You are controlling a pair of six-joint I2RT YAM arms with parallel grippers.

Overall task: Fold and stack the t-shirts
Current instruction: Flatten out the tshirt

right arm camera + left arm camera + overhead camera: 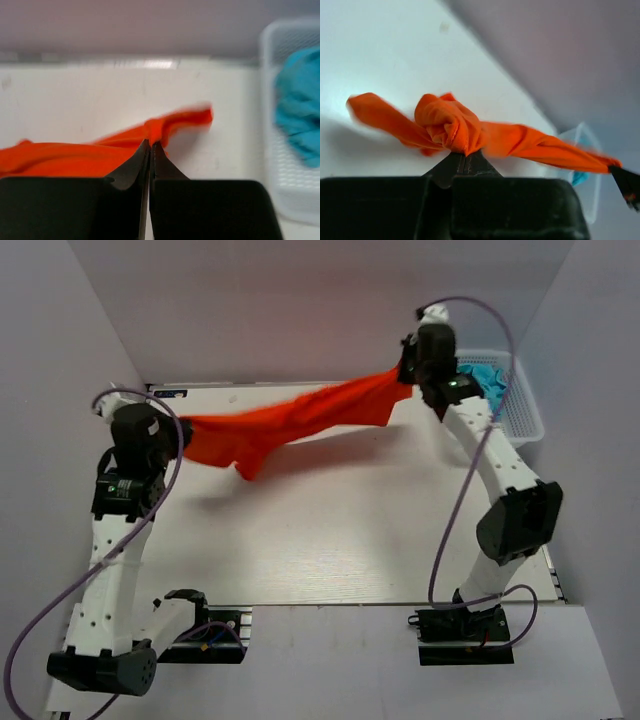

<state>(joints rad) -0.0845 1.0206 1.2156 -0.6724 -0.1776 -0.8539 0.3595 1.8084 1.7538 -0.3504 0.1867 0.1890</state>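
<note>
Next, I lay the t-shirt across the white table [310, 505] and take the held end by its edge, because my left gripper holds the orange t-shirt by a thick bunch [447, 122].
An orange t-shirt [290, 425] hangs stretched in the air above the white table, between my two grippers. My left gripper [178, 435] is shut on its bunched left end, seen in the left wrist view [451, 127] just above my closed fingertips [462, 156]. My right gripper [408, 375] is shut on its right end at the back right, seen in the right wrist view [161, 129] at my closed fingertips [151, 146]. A fold of the shirt droops toward the table near the left. A blue t-shirt [488, 380] lies crumpled in the basket.
A white mesh basket [525, 410] stands at the back right corner, right next to my right arm; it also shows in the right wrist view [280, 180]. Grey walls enclose the table [330, 530] at the back and both sides.
</note>
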